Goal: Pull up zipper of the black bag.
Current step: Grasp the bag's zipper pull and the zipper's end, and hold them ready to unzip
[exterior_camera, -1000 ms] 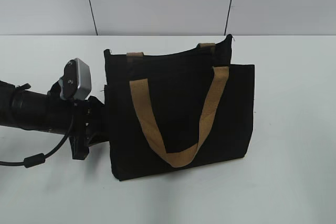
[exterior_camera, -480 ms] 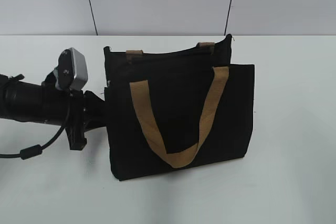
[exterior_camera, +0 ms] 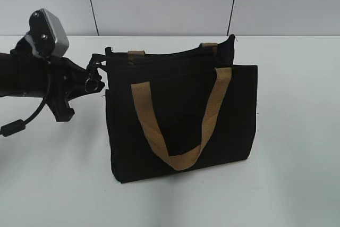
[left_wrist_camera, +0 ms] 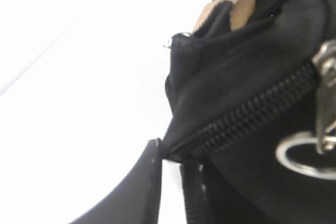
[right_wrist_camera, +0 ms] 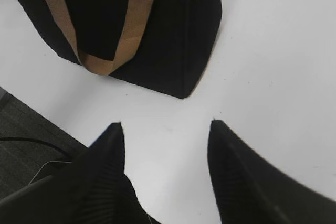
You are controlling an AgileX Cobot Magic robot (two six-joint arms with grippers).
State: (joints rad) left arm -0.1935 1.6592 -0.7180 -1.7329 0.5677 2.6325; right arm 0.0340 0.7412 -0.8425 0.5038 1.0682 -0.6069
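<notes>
My left gripper pinches the zipper's end (left_wrist_camera: 202, 141), and the silver pull tab (left_wrist_camera: 326, 77) hangs free. My open right gripper should move closer next until its fingers straddle the tab.
The black bag (exterior_camera: 180, 110) stands upright on the white table, one tan handle (exterior_camera: 180, 159) hanging down its front. The zipper (exterior_camera: 159, 57) runs along its top edge. My left gripper (exterior_camera: 100, 68) is at the bag's top left corner. In the left wrist view the left gripper (left_wrist_camera: 170, 153) is nearly shut, pinching the fabric at the end of the zipper (left_wrist_camera: 252, 116). The silver pull tab (left_wrist_camera: 324, 77) with its ring (left_wrist_camera: 299, 156) hangs just right of the pinch. My right gripper (right_wrist_camera: 165, 124) is open and empty above the table, apart from the bag (right_wrist_camera: 105, 14).
The white table (exterior_camera: 297, 131) extends to the right of and in front of the bag. A grey panelled wall (exterior_camera: 159, 3) stands behind. The right wrist view shows the table's edge (right_wrist_camera: 31, 106), with dark floor and a cable beyond it.
My left arm has risen from the bag's left side at mid height to its top left corner. The silver ring now shows beside the gripper. The bag has stayed put.
</notes>
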